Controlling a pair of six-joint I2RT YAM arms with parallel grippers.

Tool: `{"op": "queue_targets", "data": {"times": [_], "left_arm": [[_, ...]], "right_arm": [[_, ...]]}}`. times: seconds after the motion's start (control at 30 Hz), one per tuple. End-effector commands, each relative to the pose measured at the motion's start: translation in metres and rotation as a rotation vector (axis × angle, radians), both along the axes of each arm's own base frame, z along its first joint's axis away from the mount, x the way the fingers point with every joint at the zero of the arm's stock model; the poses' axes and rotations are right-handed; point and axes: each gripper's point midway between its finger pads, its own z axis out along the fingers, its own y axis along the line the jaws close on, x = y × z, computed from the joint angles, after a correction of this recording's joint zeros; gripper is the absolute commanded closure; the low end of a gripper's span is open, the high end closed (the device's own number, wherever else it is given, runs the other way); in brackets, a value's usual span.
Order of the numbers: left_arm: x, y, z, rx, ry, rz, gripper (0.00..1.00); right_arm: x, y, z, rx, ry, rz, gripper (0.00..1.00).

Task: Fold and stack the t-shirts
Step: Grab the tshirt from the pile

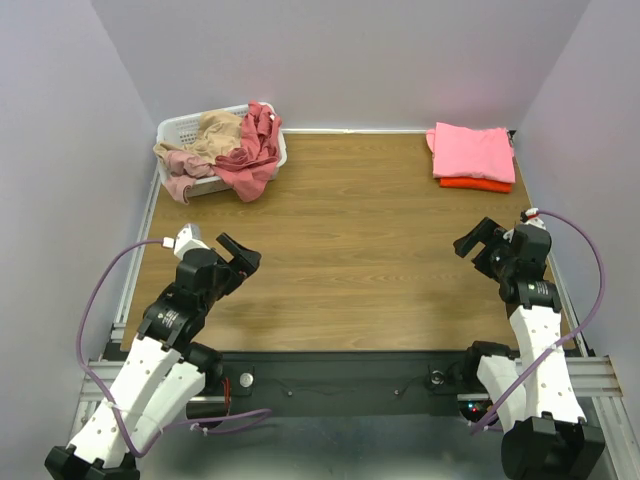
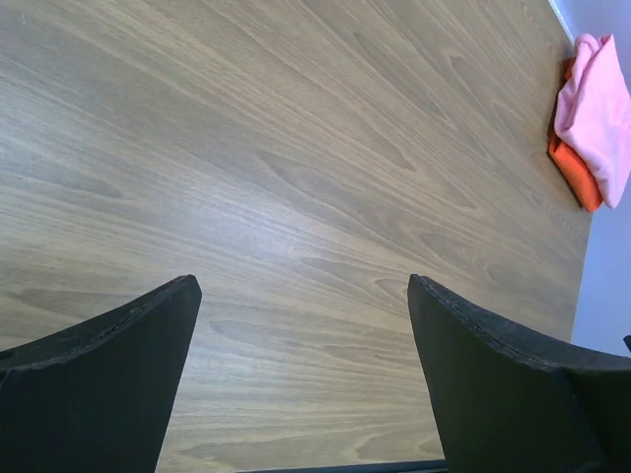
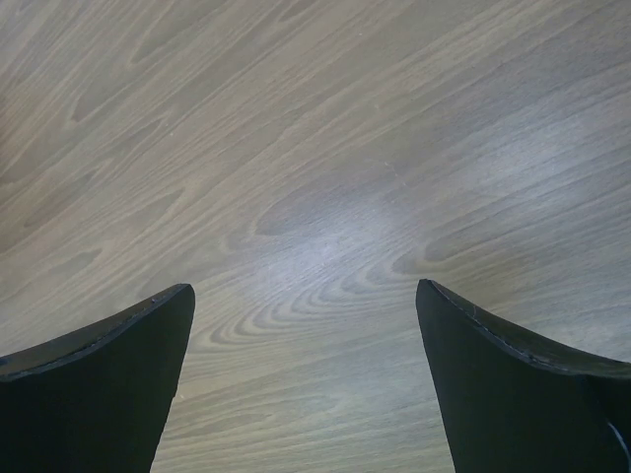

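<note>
The dusty red t-shirt [image 1: 262, 128] is uncovered next to the tan t-shirt. My left gripper should keep going toward its crumpled folds [image 1: 244, 160] until the fingers close on them.
A dusty red t-shirt [image 1: 255, 150] hangs crumpled over the near right rim of the white basket [image 1: 180, 127] at the back left, with a tan t-shirt [image 1: 215, 132] and a pale rose t-shirt [image 1: 180, 165] beside it. A folded bright pink t-shirt [image 1: 472, 150] lies on a folded orange-red t-shirt [image 1: 475, 183] at the back right; both also show in the left wrist view, pink [image 2: 599, 108] over orange-red [image 2: 572, 168]. My left gripper [image 1: 240, 255] is open and empty over bare wood at the front left. My right gripper [image 1: 478, 240] is open and empty at the front right.
The wooden table [image 1: 350, 240] is walled by pale panels at the back and both sides. A black rail with cables runs along the near edge [image 1: 340, 375].
</note>
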Motion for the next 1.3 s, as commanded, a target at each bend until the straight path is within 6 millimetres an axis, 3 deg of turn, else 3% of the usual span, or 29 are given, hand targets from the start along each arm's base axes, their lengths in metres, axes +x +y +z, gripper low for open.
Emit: {"op": "queue_targets", "data": {"times": [0.0,0.1,0.13,0.23,0.33,0.37,0.53,0.57,0.67,0.7,0.73,0.77,0.8,0.97,1.1,1.17,1.2,1.27], "left_arm": [[0.006,0.006,0.007,0.012,-0.032,0.038,0.02],[0.019,0.008,0.028,0.030,-0.085,0.057,0.01],[0.026,0.012,0.045,0.040,-0.124,0.089,0.02],[0.048,0.017,0.062,0.090,-0.159,0.134,0.02],[0.078,0.021,0.078,0.182,-0.183,0.172,0.02],[0.088,0.023,0.098,0.197,-0.218,0.190,0.02],[0.154,0.031,0.113,0.323,-0.180,0.222,0.01],[0.176,0.035,0.112,0.336,-0.158,0.237,0.02],[0.208,0.041,0.109,0.342,-0.124,0.251,0.02],[0.224,0.047,0.089,0.366,-0.079,0.254,0.02],[0.233,0.048,0.083,0.373,-0.067,0.243,0.03],[0.246,0.045,0.092,0.367,-0.083,0.213,0.03],[0.258,0.046,0.070,0.380,-0.029,0.195,0.05],[0.311,0.050,0.052,0.399,0.020,0.167,0.09],[0.336,0.054,0.030,0.445,0.076,0.169,0.09],[0.347,0.050,0.031,0.440,0.068,0.145,0.13],[0.350,0.048,0.017,0.443,0.097,0.131,0.14],[0.353,0.043,0.006,0.437,0.109,0.103,0.21]], "right_arm": [[0.004,0.000,0.012,0.001,-0.039,0.008,0.00],[0.005,0.004,0.015,0.013,-0.047,0.021,0.00],[0.005,0.005,0.015,0.016,-0.048,0.034,0.00],[0.005,0.008,0.014,0.022,-0.050,0.049,0.00],[0.006,0.010,0.011,0.028,-0.041,0.060,0.00],[0.006,0.010,0.010,0.029,-0.038,0.066,0.00],[0.009,0.011,0.003,0.033,-0.007,0.078,0.00],[0.009,0.011,0.001,0.034,0.002,0.077,0.00],[0.011,0.009,-0.006,0.034,0.025,0.067,0.00],[0.013,0.010,-0.008,0.040,0.032,0.075,0.00],[0.014,0.011,-0.010,0.045,0.037,0.085,0.00],[0.015,0.012,-0.009,0.044,0.032,0.091,0.00],[0.016,0.012,-0.012,0.046,0.037,0.094,0.00],[0.023,0.012,-0.021,0.055,0.057,0.104,0.00],[0.023,0.012,-0.023,0.053,0.056,0.102,0.00],[0.023,0.011,-0.024,0.050,0.056,0.098,0.00],[0.023,0.011,-0.024,0.050,0.057,0.096,0.00],[0.024,0.010,-0.025,0.047,0.061,0.090,0.00]]}}
